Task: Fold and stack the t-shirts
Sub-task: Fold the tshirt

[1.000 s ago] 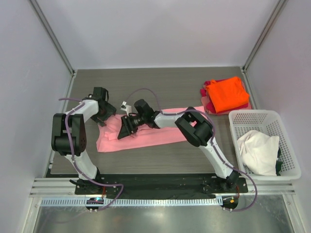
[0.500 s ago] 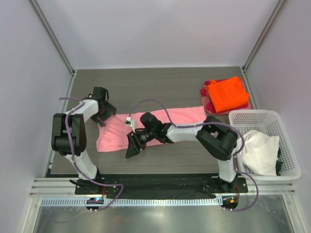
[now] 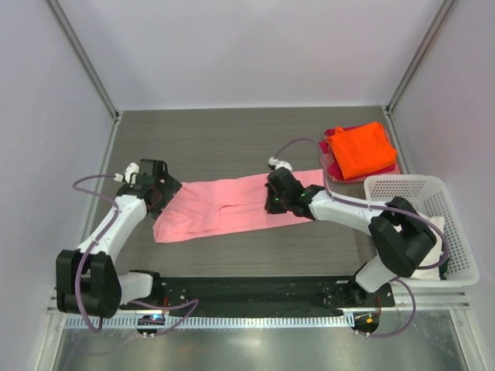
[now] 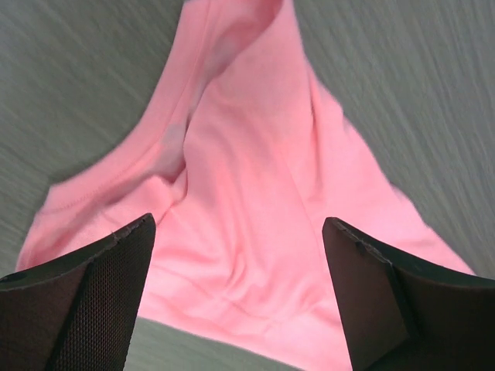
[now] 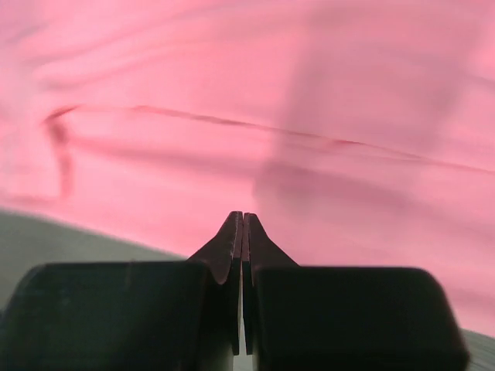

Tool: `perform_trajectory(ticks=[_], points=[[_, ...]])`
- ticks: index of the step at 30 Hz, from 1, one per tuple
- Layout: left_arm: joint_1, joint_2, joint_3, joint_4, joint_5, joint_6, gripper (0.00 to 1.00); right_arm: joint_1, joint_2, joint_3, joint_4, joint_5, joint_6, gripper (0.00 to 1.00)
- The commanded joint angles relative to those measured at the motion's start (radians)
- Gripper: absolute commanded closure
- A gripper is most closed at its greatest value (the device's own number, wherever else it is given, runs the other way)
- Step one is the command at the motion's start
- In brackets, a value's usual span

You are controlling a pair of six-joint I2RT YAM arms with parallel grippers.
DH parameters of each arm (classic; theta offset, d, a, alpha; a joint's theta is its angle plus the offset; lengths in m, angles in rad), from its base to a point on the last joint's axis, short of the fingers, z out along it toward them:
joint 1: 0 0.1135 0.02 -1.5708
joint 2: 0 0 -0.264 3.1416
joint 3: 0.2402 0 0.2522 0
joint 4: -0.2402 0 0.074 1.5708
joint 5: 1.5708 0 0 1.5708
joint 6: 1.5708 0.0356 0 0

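Note:
The light pink t-shirt's long piece [image 3: 240, 203] rests crosswise below my grippers, so before folding I should rotate the t-shirt's end [image 3: 174, 220] below my left gripper toward the back wall.
A light pink t-shirt [image 3: 224, 207] lies flat as a long strip across the middle of the table. My left gripper [image 3: 161, 198] hovers open over its left end; in the left wrist view the gripper [image 4: 238, 232] has wide-set fingers [image 4: 116, 286] with pink cloth [image 4: 247, 170] below them and nothing in them. My right gripper [image 3: 272, 199] is over the strip's right part. Its jaws [image 5: 243, 218] are pressed together just above the pink cloth [image 5: 232, 93], with no cloth between them. A folded orange t-shirt [image 3: 360, 150] rests on a magenta-red t-shirt [image 3: 327, 161] at the back right.
A white lattice basket [image 3: 402, 185] stands at the right edge and holds a crumpled cream-white t-shirt [image 3: 408, 238]. The grey table [image 3: 232, 139] is walled at the back and both sides. A black rail [image 3: 247, 287] runs along the near edge.
My right arm has swung from the shirt's left part to its right part and shut its jaws. The left gripper has opened wider. The pink shirt has hardly changed.

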Motion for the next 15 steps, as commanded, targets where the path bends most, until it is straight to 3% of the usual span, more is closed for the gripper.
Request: perform_trajectory(ticks=[1,9,15], points=[[-0.071,-0.081,-0.086,-0.019,-0.044,-0.091,0.1,-0.164,-0.081,-0.091,-0.094,0.204,0.105,0.99],[-0.169,-0.085,-0.216,0.102,-0.06,-0.256,0.11,-0.235,-0.023,-0.093,-0.182,0.389,0.134,0.99],[-0.168,0.115,-0.155,0.18,-0.049,-0.268,0.12,-0.234,0.132,-0.043,-0.225,0.364,0.156,0.99]])
